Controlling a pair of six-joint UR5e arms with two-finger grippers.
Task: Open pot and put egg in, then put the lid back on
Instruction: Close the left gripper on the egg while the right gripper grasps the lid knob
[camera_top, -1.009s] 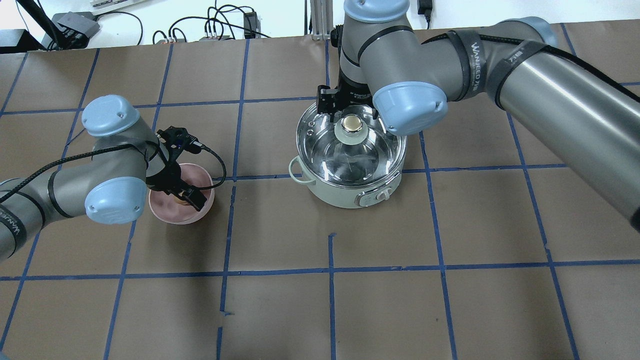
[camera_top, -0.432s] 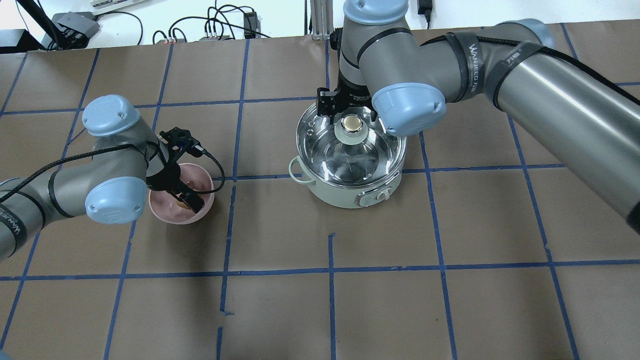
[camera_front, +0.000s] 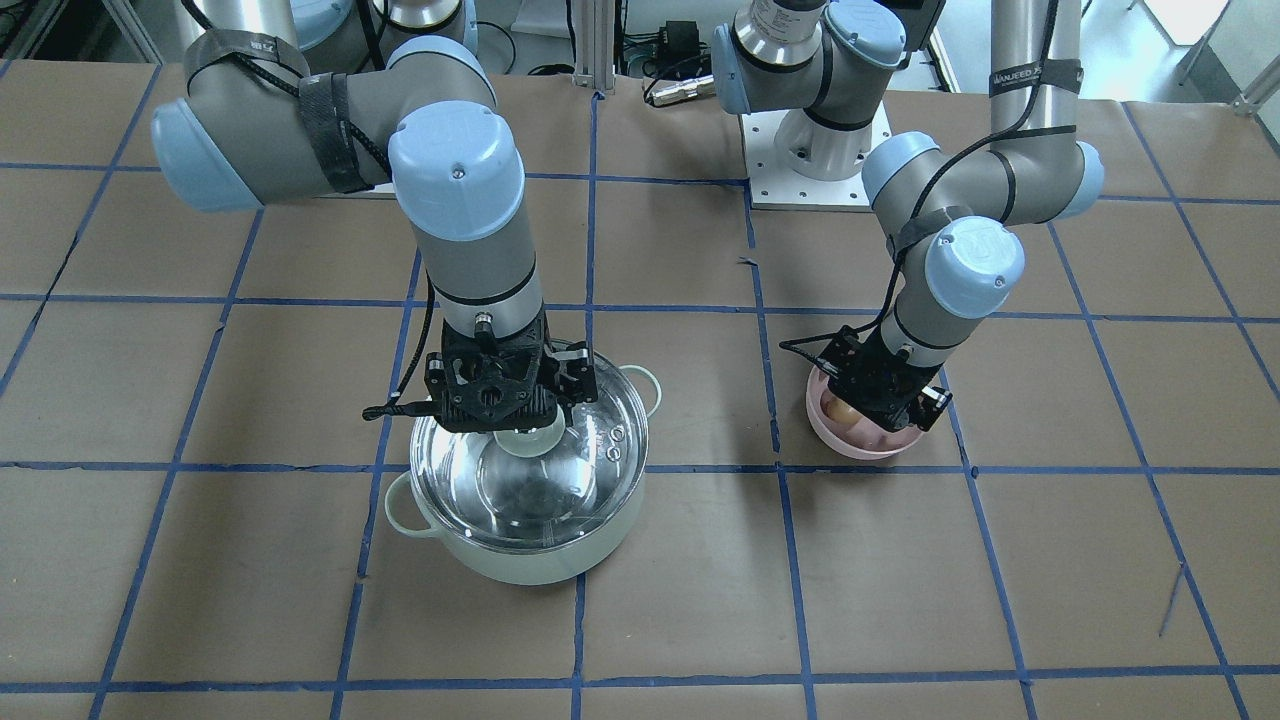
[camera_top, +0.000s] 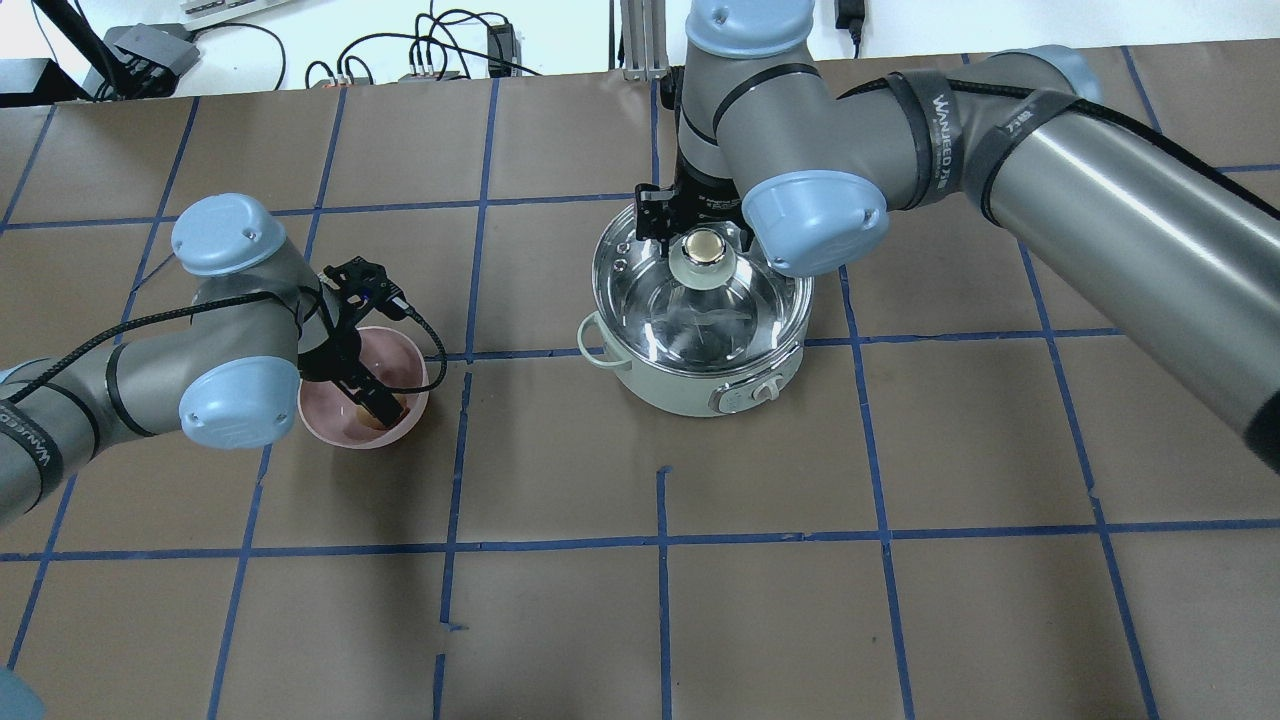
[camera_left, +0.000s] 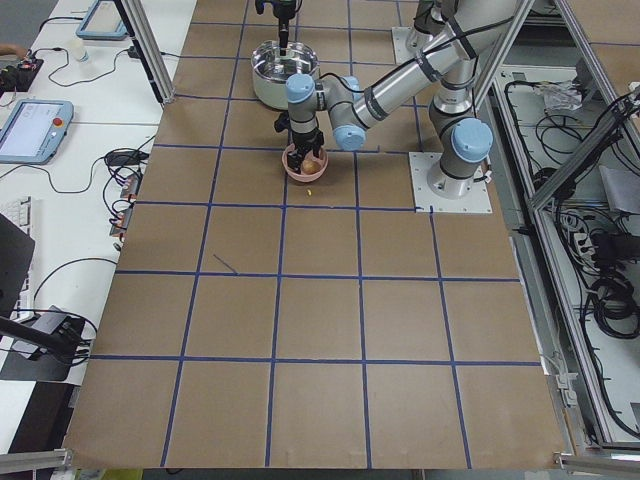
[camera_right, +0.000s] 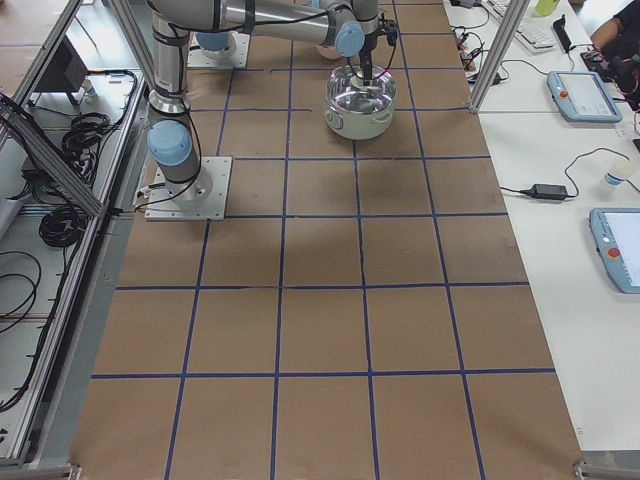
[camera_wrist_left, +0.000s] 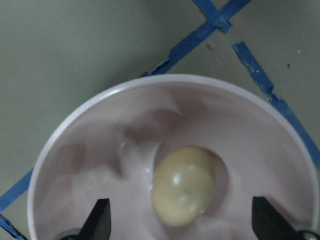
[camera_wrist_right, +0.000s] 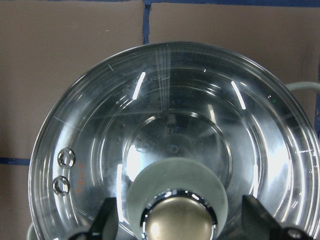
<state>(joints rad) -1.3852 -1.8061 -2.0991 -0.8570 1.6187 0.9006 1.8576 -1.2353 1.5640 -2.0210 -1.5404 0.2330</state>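
Note:
I should expect the mint-green pot (camera_front: 546, 564) to be empty when I raise the lid, since only shiny steel shows through the glass lid (camera_front: 552, 486).
The mint-green pot (camera_top: 690, 392) stands at the table's middle with the glass lid (camera_top: 690, 315) on it. The lid's beige-and-chrome knob (camera_top: 703, 245) is upright. My right gripper (camera_top: 700, 232) hangs just over the knob and is open. In the right wrist view its fingers (camera_wrist_right: 106, 220) stand on both sides of the knob (camera_wrist_right: 180, 220) with a gap. The light-brown egg (camera_wrist_left: 184, 184) lies in the pink bowl (camera_wrist_left: 90, 115). My left gripper (camera_wrist_left: 182, 220) is open inside the bowl, its fingers on either side of the egg and apart from it.
The pink bowl (camera_top: 412, 362) stands to the pot's left in the overhead view, about one grid square away. The robot's base plate (camera_front: 820, 170) is on the robot's side of the table. Cables and boxes (camera_top: 430, 55) lie beyond the table's far edge.
My left gripper has come down into the pink bowl, closer to the egg. My right gripper has stayed over the lid's knob, nearly still.

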